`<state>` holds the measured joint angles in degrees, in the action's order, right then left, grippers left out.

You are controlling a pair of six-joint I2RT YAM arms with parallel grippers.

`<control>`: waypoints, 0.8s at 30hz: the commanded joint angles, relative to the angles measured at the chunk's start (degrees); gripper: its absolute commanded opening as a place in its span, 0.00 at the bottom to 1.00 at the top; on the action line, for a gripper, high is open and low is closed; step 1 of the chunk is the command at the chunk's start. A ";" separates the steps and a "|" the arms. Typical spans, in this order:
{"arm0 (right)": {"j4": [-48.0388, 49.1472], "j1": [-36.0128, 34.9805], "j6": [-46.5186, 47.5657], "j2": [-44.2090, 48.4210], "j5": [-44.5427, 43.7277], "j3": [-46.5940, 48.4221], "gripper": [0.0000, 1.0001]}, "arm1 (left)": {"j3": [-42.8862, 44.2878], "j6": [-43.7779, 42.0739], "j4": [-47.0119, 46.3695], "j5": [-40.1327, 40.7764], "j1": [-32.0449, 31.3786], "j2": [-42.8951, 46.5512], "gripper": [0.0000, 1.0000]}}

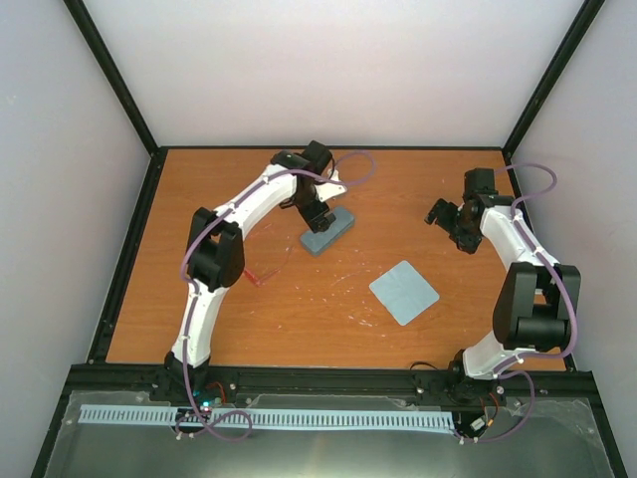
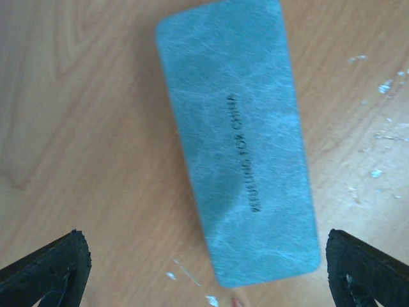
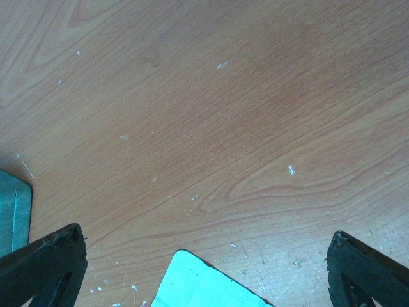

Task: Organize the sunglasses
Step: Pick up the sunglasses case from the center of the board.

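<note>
The case's narrow width lines up with the open fingers of my left gripper. I should keep going down toward the case's near end until the fingers are on either side of it, and then close them.
The sunglasses lie on the table beside my left arm's elbow; only their thin red frame and faint pink lenses show. The grey-blue case lies closed at the back centre. My left gripper hovers just above it, open and empty. In the left wrist view the case fills the middle, between my open left gripper's fingers. The pale blue cloth lies flat right of centre. My right gripper is open and empty above bare table, beyond the cloth.
The case's corner shows at the left edge of the right wrist view. Black frame posts and white walls close in the table. A black rail runs along the near edge.
</note>
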<state>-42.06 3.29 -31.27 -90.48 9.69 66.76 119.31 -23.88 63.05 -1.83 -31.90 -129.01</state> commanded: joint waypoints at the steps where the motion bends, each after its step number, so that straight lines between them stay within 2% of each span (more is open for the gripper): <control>1: 0.60 0.14 0.55 1.09 0.89 -0.72 1.00 | 1.01 4.70 5.33 -2.60 -1.93 -1.64 1.00; 11: -0.83 0.14 2.20 -0.39 0.78 0.46 1.00 | 1.51 7.16 4.09 0.12 -2.70 -5.44 0.99; 24: -1.53 0.14 1.92 -1.27 1.45 0.65 1.00 | -3.56 6.03 0.17 3.15 -3.18 -6.34 0.99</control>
<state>-42.74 3.29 -29.56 -91.13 10.35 66.43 117.40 -18.02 64.38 0.14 -34.50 -134.96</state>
